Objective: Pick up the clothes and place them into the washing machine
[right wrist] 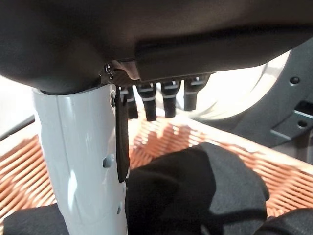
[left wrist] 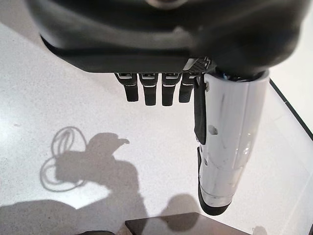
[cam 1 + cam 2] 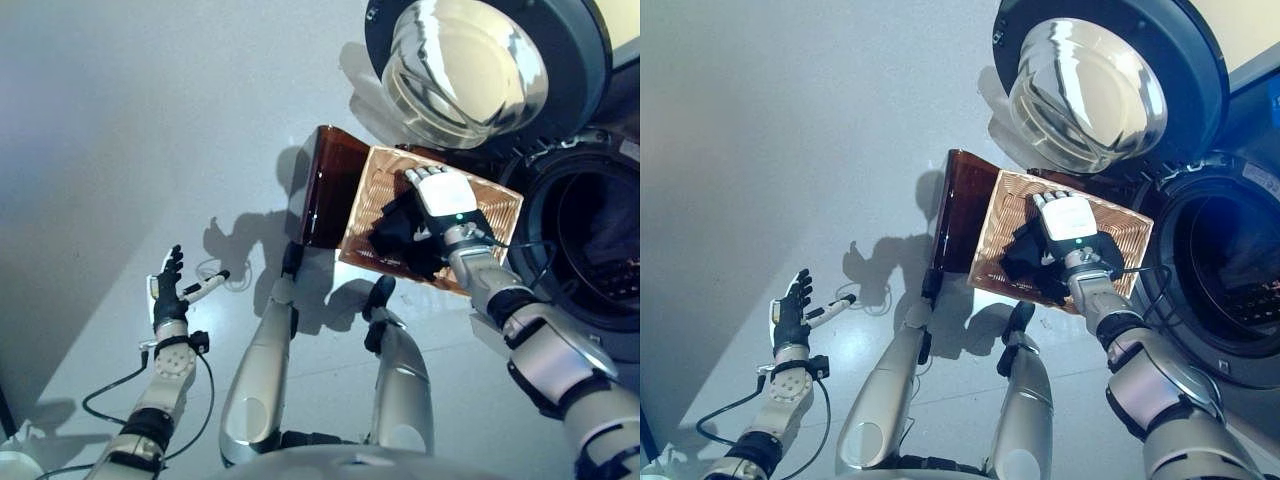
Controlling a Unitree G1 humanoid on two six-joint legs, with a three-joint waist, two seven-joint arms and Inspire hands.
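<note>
My right gripper needs to close on the black clothes [image 3: 405, 235] [image 1: 286, 223] before it can lift them out of the basket, because its fingers are still spread.
A heap of black clothes [image 3: 400, 238] lies in an orange woven basket [image 3: 500, 205] on a low dark brown stand, in front of the washing machine. My right hand [image 3: 445, 195] is stretched flat over the heap, open. In the right wrist view its fingers [image 1: 168, 100] are straight and its white-covered thumb [image 1: 83, 161] reaches down beside the black cloth [image 1: 205, 186]. I cannot tell whether the thumb touches it. The machine's round drum opening [image 3: 590, 240] gapes dark at the right, with its glass door [image 3: 465, 65] swung open above the basket. My left hand [image 3: 168, 290] is open over bare floor at the lower left.
A dark brown stand juts out from under the basket's left side. Grey floor [image 3: 150, 120] spreads to the left and behind. The open door stands just beyond the basket's far edge.
</note>
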